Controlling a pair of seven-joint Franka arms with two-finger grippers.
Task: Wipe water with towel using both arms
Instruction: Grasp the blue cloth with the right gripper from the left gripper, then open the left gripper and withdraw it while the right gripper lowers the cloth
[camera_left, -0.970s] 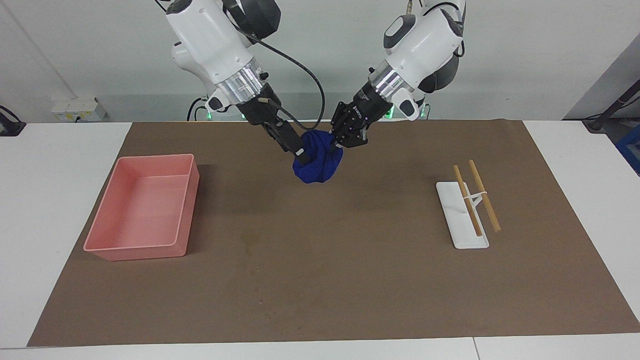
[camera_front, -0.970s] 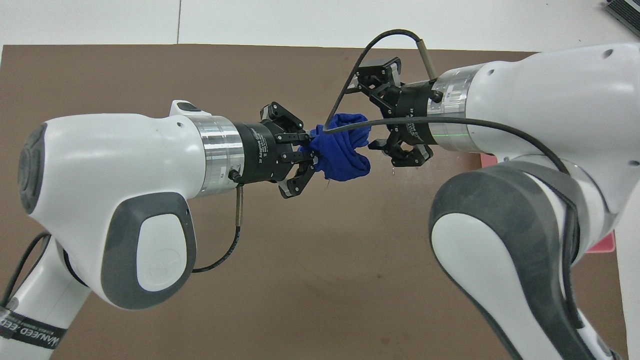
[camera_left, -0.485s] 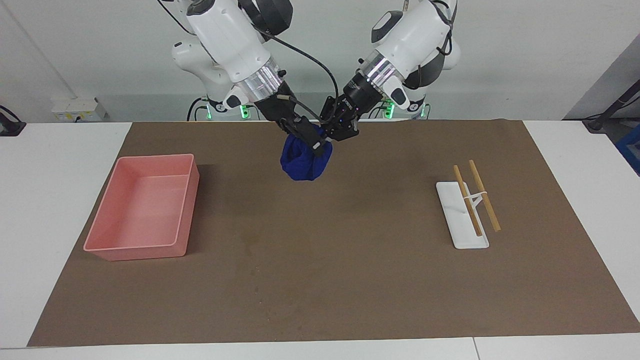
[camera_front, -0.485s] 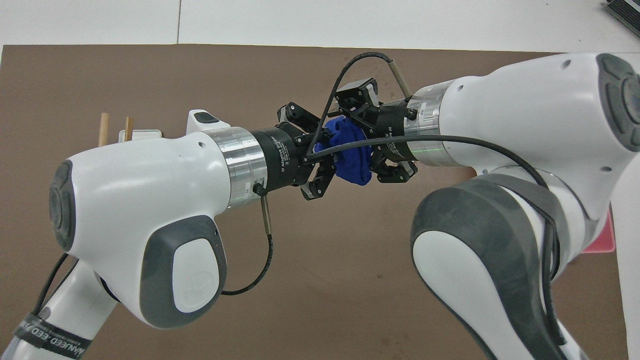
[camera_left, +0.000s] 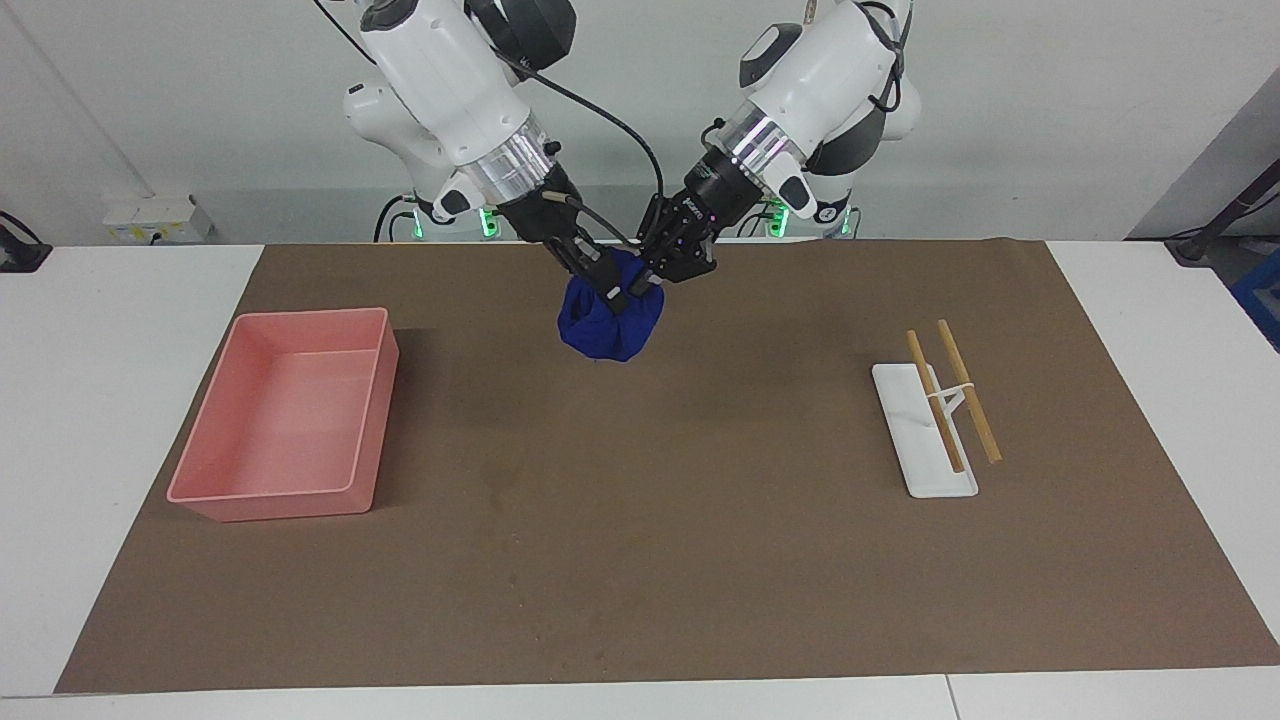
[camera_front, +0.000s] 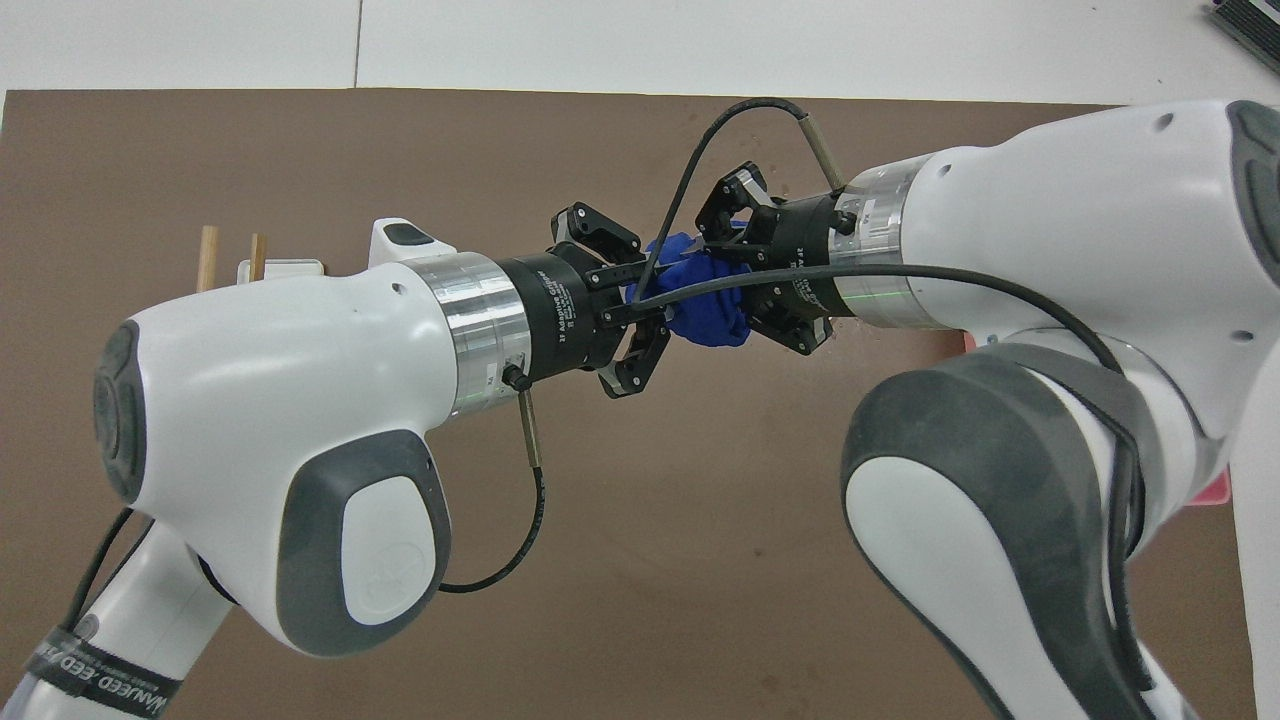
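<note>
Both of the robot's grippers are shut on the blue towel (camera_left: 603, 330), so next the left gripper should let go of it and back away before the right gripper wipes beside the pink tray.
A bunched blue towel (camera_left: 605, 328) hangs between my two grippers, over the brown mat (camera_left: 700, 560) close to the robots' edge. My left gripper (camera_left: 668, 262) is shut on its upper part from the left arm's end. My right gripper (camera_left: 615, 290) is shut on it from the right arm's end. In the overhead view the towel (camera_front: 708, 312) sits between the left gripper (camera_front: 640, 312) and the right gripper (camera_front: 748, 268), with a black cable crossing it. A faint darker blotch (camera_left: 497, 482), possibly the water, lies on the mat farther from the robots than the towel.
A pink tray (camera_left: 270, 492) stands toward the right arm's end of the mat. A white stand (camera_left: 925, 455) with two wooden sticks (camera_left: 968, 392) lies toward the left arm's end. The sticks (camera_front: 208, 258) also show in the overhead view.
Both grippers have come closer together. The towel is more tightly bunched.
</note>
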